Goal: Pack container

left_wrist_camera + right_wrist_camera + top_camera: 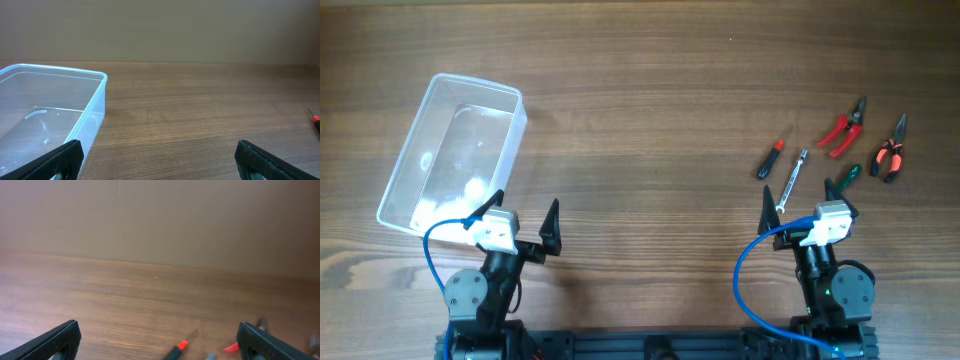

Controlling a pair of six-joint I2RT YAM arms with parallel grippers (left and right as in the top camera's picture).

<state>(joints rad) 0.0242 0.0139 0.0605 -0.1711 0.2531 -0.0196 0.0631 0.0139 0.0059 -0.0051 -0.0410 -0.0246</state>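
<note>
The clear plastic container [460, 155] is a long way from the tools, so my left gripper should take its near rim [430, 228] and bring it closer while my right gripper waits.
The clear plastic container [450, 150] lies empty at the table's left; in the left wrist view [50, 115] it is at the left. My left gripper [525, 222] is open and empty, just right of the container's near end [160, 160]. At the right lie a red-and-black screwdriver [770, 158], a metal wrench [792, 180], a green-handled screwdriver [845, 178], red pliers [842, 128] and orange-and-black pliers [890, 152]. My right gripper [800, 200] is open and empty, near the wrench. The right wrist view shows the red-and-black screwdriver [177, 349] between the fingers [160, 342].
The wooden table [650, 110] spreads between the container and the tools. Blue cables loop at both arm bases [435, 255] near the front edge.
</note>
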